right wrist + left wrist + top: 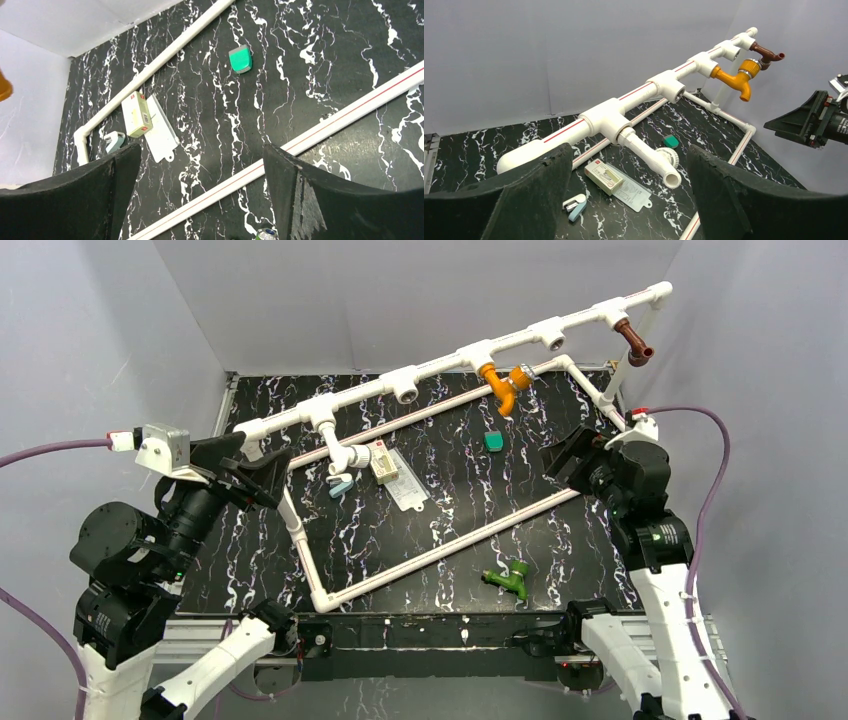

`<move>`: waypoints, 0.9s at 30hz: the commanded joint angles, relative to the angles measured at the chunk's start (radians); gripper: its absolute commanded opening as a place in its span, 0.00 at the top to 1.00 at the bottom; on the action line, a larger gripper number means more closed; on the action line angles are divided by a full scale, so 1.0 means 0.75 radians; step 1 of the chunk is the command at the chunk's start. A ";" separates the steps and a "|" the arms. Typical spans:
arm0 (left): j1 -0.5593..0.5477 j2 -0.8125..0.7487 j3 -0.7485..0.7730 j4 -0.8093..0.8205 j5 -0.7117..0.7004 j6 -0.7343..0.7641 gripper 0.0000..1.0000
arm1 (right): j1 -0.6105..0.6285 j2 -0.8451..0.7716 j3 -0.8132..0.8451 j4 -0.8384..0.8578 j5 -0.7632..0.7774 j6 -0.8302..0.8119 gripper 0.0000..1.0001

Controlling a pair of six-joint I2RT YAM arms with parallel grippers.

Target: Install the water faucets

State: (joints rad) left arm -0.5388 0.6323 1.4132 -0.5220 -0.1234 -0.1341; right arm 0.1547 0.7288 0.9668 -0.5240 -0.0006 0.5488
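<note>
I keep moving my right gripper's open fingers toward the faucet (509, 581) until they are around it, because the green faucet is clear of the white pipe frame (468, 548).
A long white pipe (440, 362) with tee sockets runs raised across the back. Three water faucets hang from it: a white one (345, 455) (651, 157) at the left, an orange one (505, 385) (736, 77) further right, a brown one (633, 340) (769, 52) at the far end. A green faucet (508, 580) lies loose on the table near the front right; its knob (265, 234) shows at the bottom of the right wrist view. My left gripper (255, 475) (626, 165) is open, facing the white faucet. My right gripper (565, 460) (200, 150) is open above the table, holding nothing.
A rectangular white pipe frame (440, 550) lies on the black marbled table. Inside it are a small teal piece (493, 441) (240, 59), a small box on a clear card (383, 462) (606, 176) and a little blue-white clip (340, 486). Grey walls enclose the table.
</note>
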 commanded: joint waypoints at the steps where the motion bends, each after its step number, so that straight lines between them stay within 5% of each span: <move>1: 0.001 0.018 -0.013 0.017 0.020 0.005 0.19 | -0.002 0.092 0.044 -0.123 -0.036 0.025 0.01; 13: -0.003 0.043 -0.036 -0.049 0.068 0.012 0.19 | -0.003 0.089 -0.079 -0.146 -0.202 -0.097 0.01; 27: -0.004 0.116 -0.066 -0.150 0.164 -0.032 0.19 | 0.193 0.217 -0.098 -0.312 -0.052 -0.025 0.13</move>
State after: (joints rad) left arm -0.5388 0.7101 1.3731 -0.5999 -0.0246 -0.1474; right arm 0.2291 0.8791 0.9066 -0.7258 -0.0956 0.4843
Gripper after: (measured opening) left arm 0.811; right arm 0.881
